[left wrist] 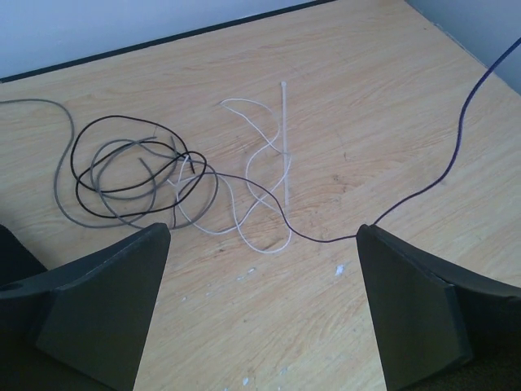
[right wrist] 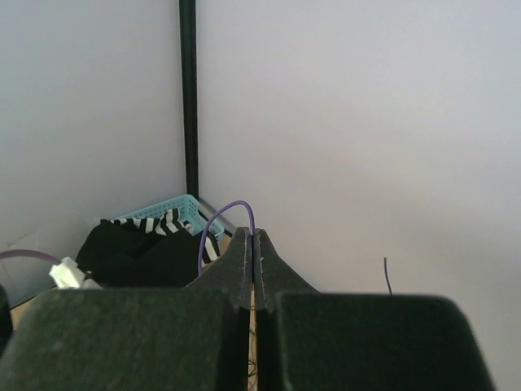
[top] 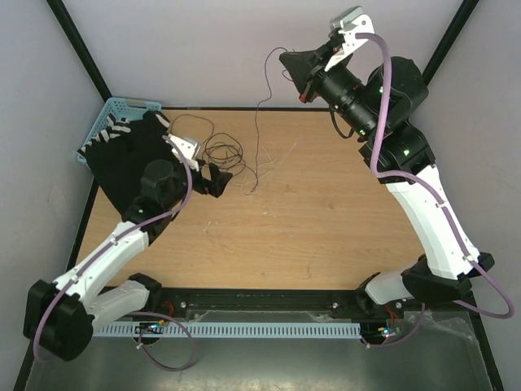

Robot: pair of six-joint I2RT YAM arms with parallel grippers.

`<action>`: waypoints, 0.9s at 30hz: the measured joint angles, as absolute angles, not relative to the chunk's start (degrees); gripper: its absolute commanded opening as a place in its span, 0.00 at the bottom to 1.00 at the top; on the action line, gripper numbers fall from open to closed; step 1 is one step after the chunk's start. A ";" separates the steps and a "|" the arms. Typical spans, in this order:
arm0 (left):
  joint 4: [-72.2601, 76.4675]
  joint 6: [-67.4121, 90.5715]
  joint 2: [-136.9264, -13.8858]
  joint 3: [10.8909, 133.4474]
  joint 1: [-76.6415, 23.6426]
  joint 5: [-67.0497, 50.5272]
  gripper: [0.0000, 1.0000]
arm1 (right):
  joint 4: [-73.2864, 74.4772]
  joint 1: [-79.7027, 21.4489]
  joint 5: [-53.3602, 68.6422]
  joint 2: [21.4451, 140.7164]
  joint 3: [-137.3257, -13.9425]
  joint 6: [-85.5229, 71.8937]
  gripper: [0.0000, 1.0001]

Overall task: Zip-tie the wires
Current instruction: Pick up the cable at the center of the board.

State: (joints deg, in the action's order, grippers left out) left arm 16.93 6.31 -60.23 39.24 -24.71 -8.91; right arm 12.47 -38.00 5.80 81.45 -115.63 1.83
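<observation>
I expect the dark purple wire [left wrist: 323, 240] to come free and leave the coil behind when I pull it, since it crosses loosely over the coil's edge [left wrist: 210, 170].
The wires [top: 221, 151] lie in a loose coil on the wooden table: black, grey and white strands, also in the left wrist view [left wrist: 130, 175]. A thin dark purple strand [left wrist: 460, 138] runs from the coil and rises off the table. My right gripper [top: 286, 62] is raised high at the back and shut on that strand [right wrist: 224, 220], which hangs down to the table [top: 256, 114]. My left gripper [top: 213, 181] is open and empty, low over the table just in front of the coil [left wrist: 264, 301]. A white zip tie [left wrist: 285, 138] lies straight beside the white strand.
A light blue basket [top: 114, 110] with black and striped cloth stands at the back left corner and shows in the right wrist view [right wrist: 163, 213]. Black frame posts stand at the back corners. The wall [top: 212, 49] is close behind the right gripper.
</observation>
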 measured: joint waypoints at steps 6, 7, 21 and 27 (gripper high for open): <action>15.75 5.93 -56.12 35.94 -24.95 -16.78 0.99 | 12.53 -38.00 4.47 80.44 -115.26 2.74 0.00; 15.59 5.74 -56.71 35.62 -25.54 -17.89 0.99 | 12.51 -38.00 4.40 80.34 -115.26 2.81 0.00; 15.40 0.99 -78.67 40.84 -34.13 -15.88 0.94 | 12.58 -38.00 4.43 79.31 -114.48 2.81 0.00; 18.20 -0.30 -88.20 46.24 -34.65 -14.90 0.71 | 12.53 -38.00 3.75 77.73 -113.12 2.96 0.00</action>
